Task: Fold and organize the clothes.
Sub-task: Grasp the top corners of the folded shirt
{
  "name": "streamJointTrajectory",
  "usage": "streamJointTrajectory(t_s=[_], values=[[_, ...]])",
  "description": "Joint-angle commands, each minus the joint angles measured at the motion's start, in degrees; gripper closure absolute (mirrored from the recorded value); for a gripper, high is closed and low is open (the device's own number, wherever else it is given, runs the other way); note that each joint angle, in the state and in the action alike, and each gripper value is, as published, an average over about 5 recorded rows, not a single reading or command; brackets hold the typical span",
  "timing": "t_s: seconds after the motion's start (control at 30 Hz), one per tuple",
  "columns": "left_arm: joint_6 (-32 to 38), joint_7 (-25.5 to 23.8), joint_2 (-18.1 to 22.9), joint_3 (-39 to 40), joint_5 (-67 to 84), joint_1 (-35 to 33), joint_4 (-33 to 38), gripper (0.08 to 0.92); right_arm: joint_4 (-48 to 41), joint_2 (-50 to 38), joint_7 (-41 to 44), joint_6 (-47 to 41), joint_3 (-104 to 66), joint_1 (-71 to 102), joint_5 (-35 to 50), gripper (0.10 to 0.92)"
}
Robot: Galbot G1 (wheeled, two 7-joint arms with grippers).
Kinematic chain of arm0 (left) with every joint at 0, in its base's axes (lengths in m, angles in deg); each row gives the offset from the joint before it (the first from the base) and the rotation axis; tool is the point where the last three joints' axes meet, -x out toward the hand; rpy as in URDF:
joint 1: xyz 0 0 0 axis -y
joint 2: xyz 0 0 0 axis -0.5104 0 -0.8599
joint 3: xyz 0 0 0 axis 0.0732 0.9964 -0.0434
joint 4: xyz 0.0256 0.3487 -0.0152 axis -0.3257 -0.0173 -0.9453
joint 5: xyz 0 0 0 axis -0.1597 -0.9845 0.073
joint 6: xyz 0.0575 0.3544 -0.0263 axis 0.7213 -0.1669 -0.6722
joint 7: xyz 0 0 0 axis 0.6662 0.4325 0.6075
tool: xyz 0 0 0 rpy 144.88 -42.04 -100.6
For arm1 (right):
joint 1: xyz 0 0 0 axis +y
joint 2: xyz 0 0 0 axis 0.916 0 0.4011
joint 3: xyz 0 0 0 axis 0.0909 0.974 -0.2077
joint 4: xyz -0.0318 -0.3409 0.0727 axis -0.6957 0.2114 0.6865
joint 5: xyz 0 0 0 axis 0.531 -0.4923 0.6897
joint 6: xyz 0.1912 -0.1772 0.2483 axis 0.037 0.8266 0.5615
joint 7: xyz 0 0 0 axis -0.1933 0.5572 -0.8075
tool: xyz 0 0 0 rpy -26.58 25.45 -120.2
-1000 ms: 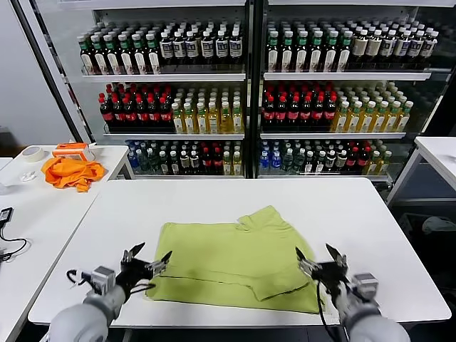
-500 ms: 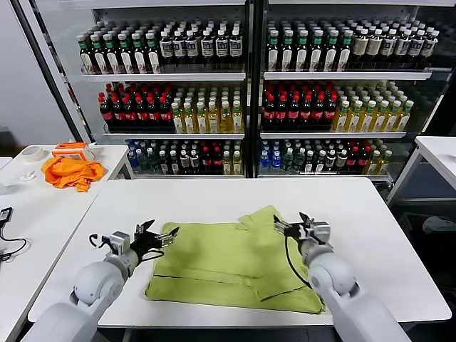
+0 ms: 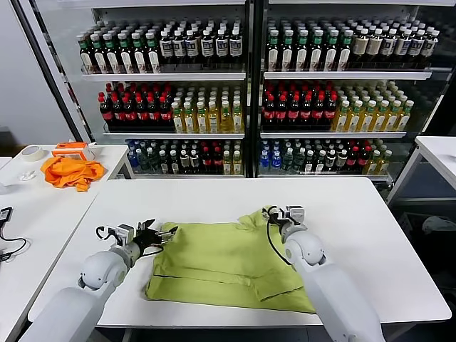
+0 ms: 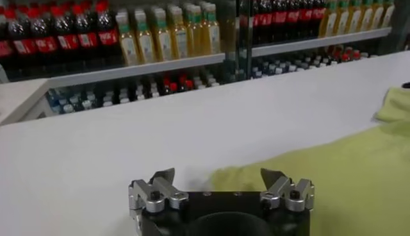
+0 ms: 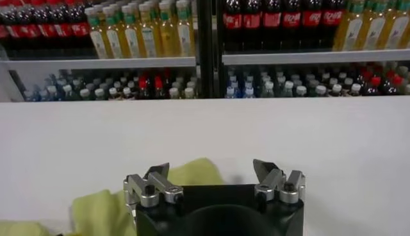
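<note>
The sleeve pokes up bunched past the shirt's far edge, so next my right gripper grabs that shirt corner and pulls it tight before both grippers fold it.
The clothes, a light yellow-green T-shirt, lie half folded on the white table, with a sleeve sticking up at the far right corner. My left gripper hovers open over the shirt's far left corner; the left wrist view shows that gripper with the shirt just ahead of its jaws. My right gripper is open above the raised sleeve, and in the right wrist view the gripper has the sleeve peeking past it. Neither holds cloth.
A bright orange garment and a tape roll lie on the side table at the left. Bottle shelves stand behind the table. Another table's corner shows at the right.
Both arms have moved away from the near edge of the table toward the shirt's far edge. The grippers stayed open. The shirt's near edge now lies folded over.
</note>
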Motion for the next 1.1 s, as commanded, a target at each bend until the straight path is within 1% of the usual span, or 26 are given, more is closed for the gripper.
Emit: streamJointTrajectory(t_s=[0.03,0.17,0.23,0.33,0.8,1.0,1.1], values=[[0.44,-1.29,1.38,0.88,0.12,2.79,-4.86,0.177,-7.45,2.49,0.29,1.24,1.10,-3.55,-0.66,0.203],[0.64,-1.51,1.63,1.08,0.57,3.02,-5.63,0.177,-7.68,2.27,0.06,0.74,1.28,-3.69,-0.14,0.204],[0.85,-1.96,1.65,1.11,0.89,2.92,-5.57,0.181,-7.18,1.74,0.23,0.42,1.62,-3.42,0.78,0.222],[1.07,-2.47,1.59,1.09,1.20,2.49,-5.00,0.220,-5.94,0.97,0.16,0.19,2.18,-2.85,2.05,0.292],[2.50,-3.07,1.92,1.01,2.34,1.53,-4.97,0.619,-5.13,0.79,0.69,0.26,2.15,-1.94,2.69,0.700],[3.57,-3.00,2.04,0.69,3.26,1.26,-4.46,0.792,-3.62,-0.02,3.49,4.42,2.10,-1.10,3.60,0.869],[4.71,-2.87,1.83,0.32,4.77,1.01,-3.47,0.872,-0.76,-0.98,3.21,5.41,1.80,-0.34,4.35,0.917]])
